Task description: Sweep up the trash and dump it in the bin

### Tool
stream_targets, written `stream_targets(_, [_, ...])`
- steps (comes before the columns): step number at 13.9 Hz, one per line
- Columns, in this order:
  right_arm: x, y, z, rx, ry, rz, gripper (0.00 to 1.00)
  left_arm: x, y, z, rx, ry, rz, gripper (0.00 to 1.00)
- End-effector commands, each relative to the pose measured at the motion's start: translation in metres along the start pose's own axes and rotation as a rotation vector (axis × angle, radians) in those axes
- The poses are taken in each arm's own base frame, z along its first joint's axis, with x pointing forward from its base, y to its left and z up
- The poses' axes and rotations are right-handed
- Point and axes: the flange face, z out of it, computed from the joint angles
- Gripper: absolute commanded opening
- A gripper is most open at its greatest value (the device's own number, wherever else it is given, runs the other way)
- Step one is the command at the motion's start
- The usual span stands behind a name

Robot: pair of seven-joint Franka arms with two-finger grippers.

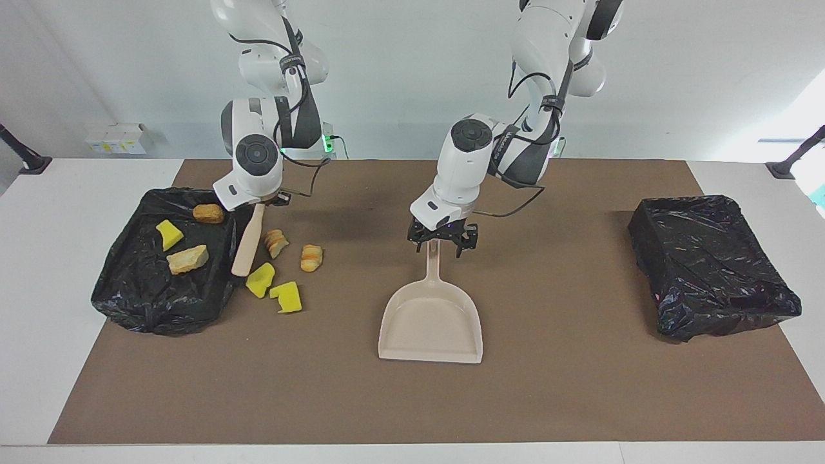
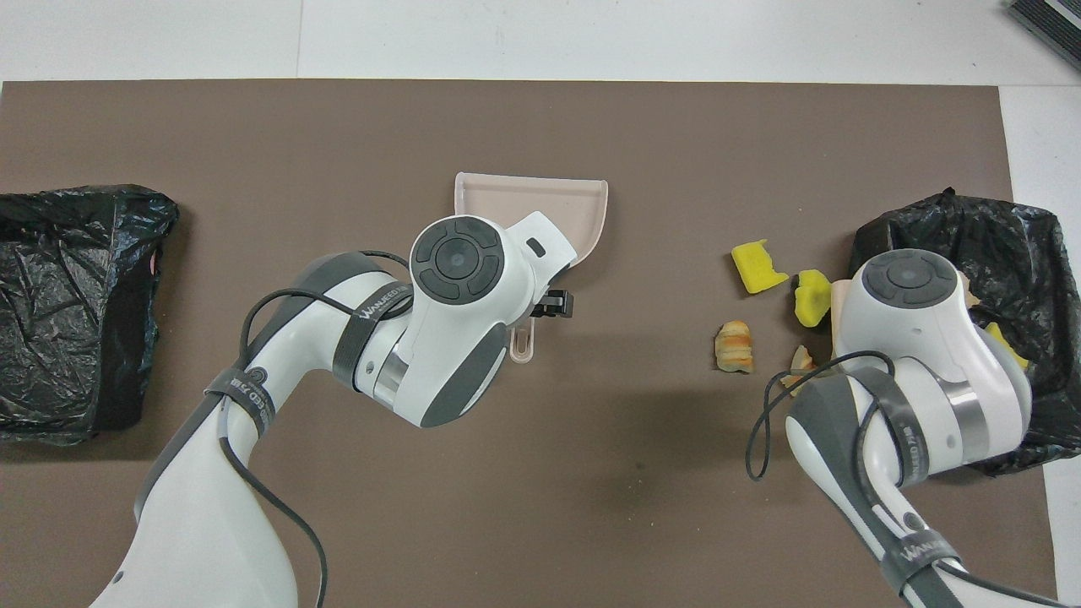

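Observation:
The swept trash (image 2: 757, 268) should slide off easily when I tip the dustpan over the bin, because the dustpan has a wide, straight front edge (image 2: 532, 179).
The trash lies on the brown mat beside the bin at the right arm's end: two yellow wedges (image 1: 260, 280) (image 1: 288, 298) and two bread-like lumps (image 1: 276, 243) (image 1: 311, 257). That black-bagged bin (image 1: 129, 293) holds a yellow wedge (image 1: 169, 234) and two tan lumps (image 1: 187, 259). My right gripper (image 1: 261, 205) is shut on a beige sweeping tool (image 1: 248, 245), which slants down between bin and trash. My left gripper (image 1: 442, 248) is open, its fingers astride the handle of the beige dustpan (image 1: 432, 322), which lies flat mid-mat. The dustpan (image 2: 540, 198) is partly hidden in the overhead view.
A second black-bagged bin (image 1: 709, 264) stands at the left arm's end of the table, also seen in the overhead view (image 2: 67, 312). The brown mat (image 1: 580, 386) ends at white table margins on all sides but the arms' side.

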Motion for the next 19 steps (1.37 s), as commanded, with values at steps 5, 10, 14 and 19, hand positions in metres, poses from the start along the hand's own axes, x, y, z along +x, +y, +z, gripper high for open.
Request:
stream_targets(5, [-0.009,-0.012,0.005,0.054,0.020,-0.039,0.00,-0.004,0.004,0.012,0.017,-0.008,-0.002,0.66])
stream_targets(10, [-0.012,-0.062,0.001,0.130,0.018,-0.084,0.00,-0.007,0.006,0.016,0.021,-0.017,0.002,0.56])
stream_targets(14, [-0.010,-0.110,-0.010,0.186,0.011,-0.084,0.00,-0.010,0.006,0.021,0.024,-0.024,0.007,0.49])
stream_targets(19, [-0.017,-0.150,-0.028,0.218,0.026,-0.134,0.00,-0.012,0.003,0.021,0.034,-0.044,-0.008,0.00])
